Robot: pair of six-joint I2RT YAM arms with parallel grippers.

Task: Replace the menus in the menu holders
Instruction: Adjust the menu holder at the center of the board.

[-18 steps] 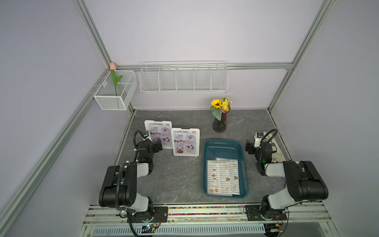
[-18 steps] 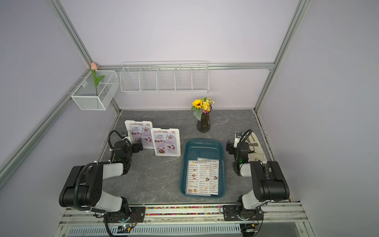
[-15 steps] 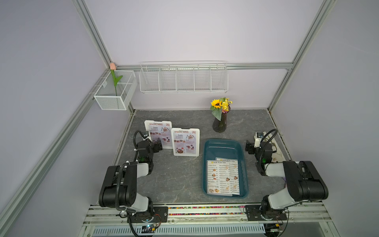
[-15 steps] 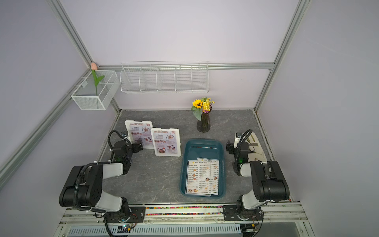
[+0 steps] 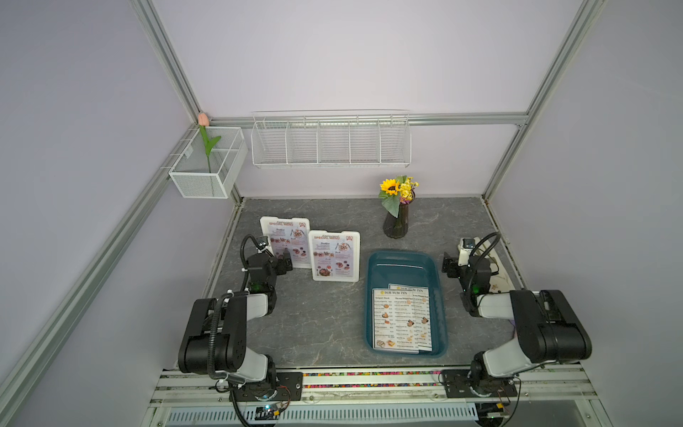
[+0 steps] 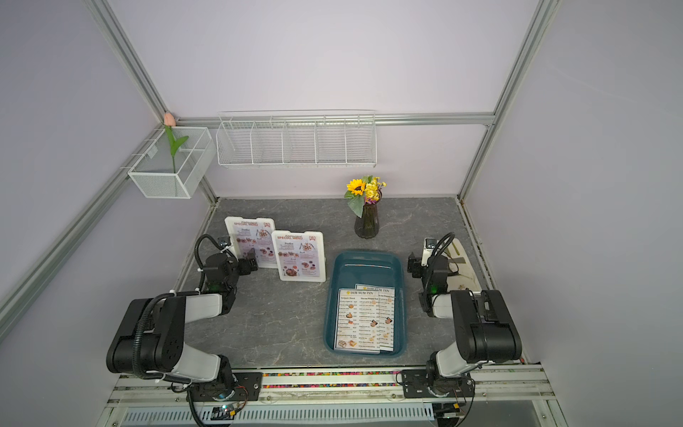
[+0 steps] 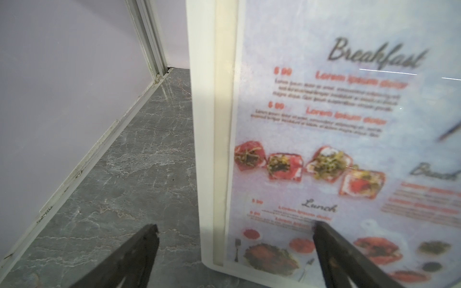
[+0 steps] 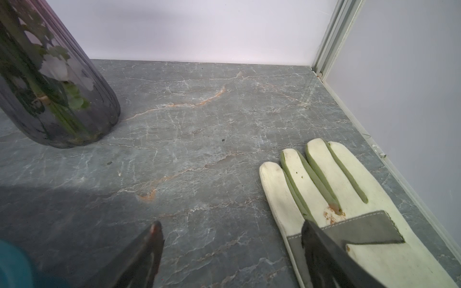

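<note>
The rear holder's lower corner is covered by the front holder, so the robot's left gripper should first move back and join the right gripper at the front holder.
Two white menu holders stand upright at the back left of the table, one behind and left of the other; each shows a pinkish "SPECIAL MENU" sheet. Two white "DIM SUM INN" menus lie stacked in the dark teal tray. My left gripper is open just in front of the rear holder's lower edge; in the left wrist view the holder's corner sits between the spread fingers. My right gripper is open at the right, above bare table beside the tray.
A dark glass vase with a sunflower stands at the back centre. A white and green glove lies by the right wall, under my right arm. White wire baskets hang on the back and left walls.
</note>
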